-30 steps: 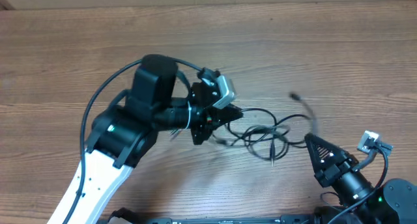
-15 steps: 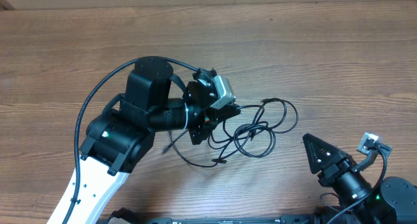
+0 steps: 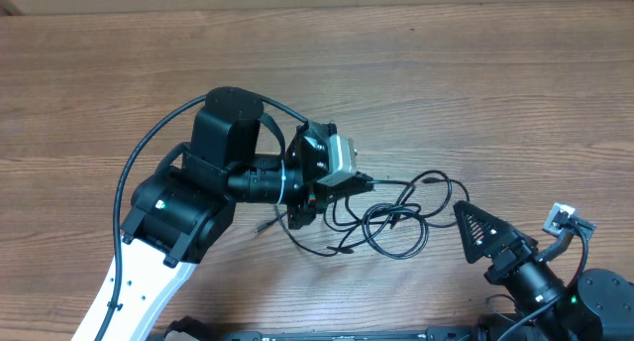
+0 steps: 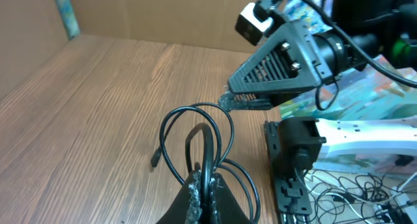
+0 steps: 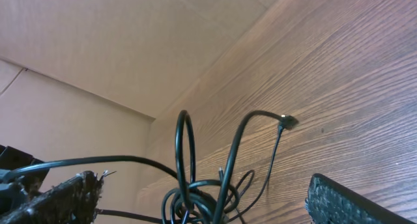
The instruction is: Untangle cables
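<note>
The piece of cable in my left gripper leads into loose loops, so my right gripper should pinch the loops and steady them before my left gripper pulls.
The cables are thin black cords lying in tangled loops on the wooden table, between my two grippers. My left gripper is shut on one strand at the tangle's left side; in the left wrist view its fingertips pinch that cable, and a loop rises in front of them. A small plug end rests on the wood. My right gripper stands wide open just right of the tangle. In the right wrist view the loops stand between its spread fingers untouched, and one plug sticks up.
The left arm's own thick black cable arcs over the table on the left. A cardboard wall bounds the far side. In the left wrist view, a black mount and loose wires lie past the table's edge.
My right gripper has opened and let go of the strand it held stretched. The tangle has fallen slack and shifted toward the right gripper, while the left gripper keeps its hold.
</note>
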Tool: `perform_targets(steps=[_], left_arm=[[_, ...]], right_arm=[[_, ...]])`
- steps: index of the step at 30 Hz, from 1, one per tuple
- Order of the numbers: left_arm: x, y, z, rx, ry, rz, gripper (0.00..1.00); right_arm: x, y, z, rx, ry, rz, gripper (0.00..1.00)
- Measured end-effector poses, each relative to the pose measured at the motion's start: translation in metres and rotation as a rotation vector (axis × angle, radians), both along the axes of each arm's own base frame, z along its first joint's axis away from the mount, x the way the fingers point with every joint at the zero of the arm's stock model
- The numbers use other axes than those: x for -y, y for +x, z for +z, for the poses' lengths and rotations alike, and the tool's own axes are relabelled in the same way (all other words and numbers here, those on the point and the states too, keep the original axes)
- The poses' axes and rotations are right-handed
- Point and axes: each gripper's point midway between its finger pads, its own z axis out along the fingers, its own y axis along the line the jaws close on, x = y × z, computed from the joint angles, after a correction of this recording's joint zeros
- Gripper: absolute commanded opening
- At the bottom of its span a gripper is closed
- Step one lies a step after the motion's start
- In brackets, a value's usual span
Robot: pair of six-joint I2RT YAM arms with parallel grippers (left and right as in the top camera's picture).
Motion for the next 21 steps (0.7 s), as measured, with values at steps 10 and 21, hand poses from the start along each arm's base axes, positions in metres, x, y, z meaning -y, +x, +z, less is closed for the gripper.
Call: perform_targets(steps=[10,21], left_arm=[[0.005,-0.015,0.019,0.053,-0.09,-0.118,0.04],[0.018,-0.038,0.031,0.093,-0.143,-0.235,0.04]], right_arm=[[-0.002,-0.002,-0.003,-0.015,0.004,0.01,0.88],[-0.009,-0.006,-0.002,-0.017,0.023,0.056,0.43]])
